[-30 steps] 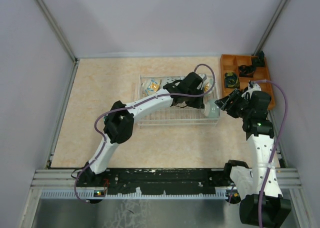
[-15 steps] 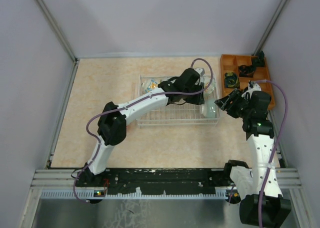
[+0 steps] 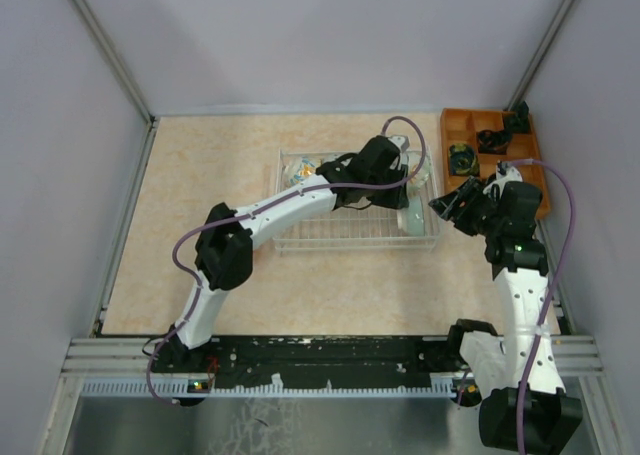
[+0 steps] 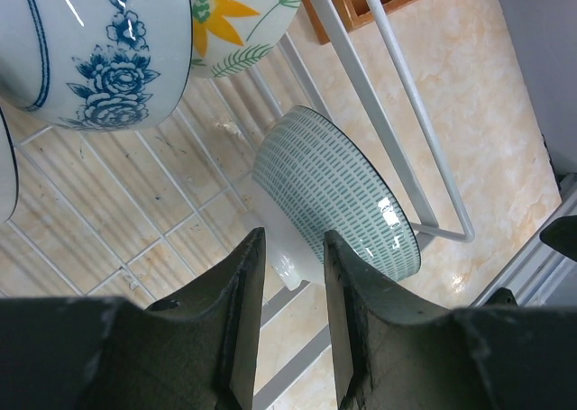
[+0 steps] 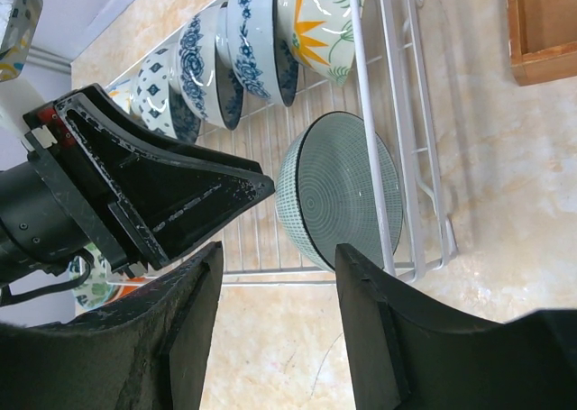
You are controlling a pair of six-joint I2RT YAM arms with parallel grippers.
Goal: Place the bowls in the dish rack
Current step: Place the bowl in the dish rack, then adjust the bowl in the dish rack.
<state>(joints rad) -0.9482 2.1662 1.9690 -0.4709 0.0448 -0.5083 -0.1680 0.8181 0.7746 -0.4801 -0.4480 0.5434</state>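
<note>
The green bowl is leaning on the rack's wire side (image 5: 379, 171) with the bowl's foot toward my left gripper, so my right gripper should take hold of its rim (image 5: 311, 239) and pull the bowl off the wires.
The dish rack (image 3: 350, 243) lies mid-table. A green-patterned bowl (image 3: 418, 219) stands on edge at its right end, resting against the rack's wire side (image 4: 397, 68). My left gripper (image 3: 400, 193) hangs over the rack, open, with its tips (image 4: 291, 246) just short of that bowl's (image 4: 334, 189) white foot and nothing held. Beside it stand a blue-flowered bowl (image 4: 99, 59) and a yellow-flowered bowl (image 4: 239, 22). Just outside the rack's right end, my right gripper (image 3: 447, 203) is open and empty. In its own view its jaws (image 5: 279, 259) frame the green bowl (image 5: 338, 189) and a row of bowls (image 5: 257, 31).
An orange wooden tray (image 3: 455, 125) holding black items sits at the back right, close behind my right gripper. Its corner (image 5: 541, 31) shows in the right wrist view. My left arm spans the rack from the front left. Another bowl (image 3: 300, 168) sits at the rack's left end.
My left gripper has let go of the green bowl, which now stands on edge at the rack's right end. The gripper has risen a little. My right gripper barely moved.
</note>
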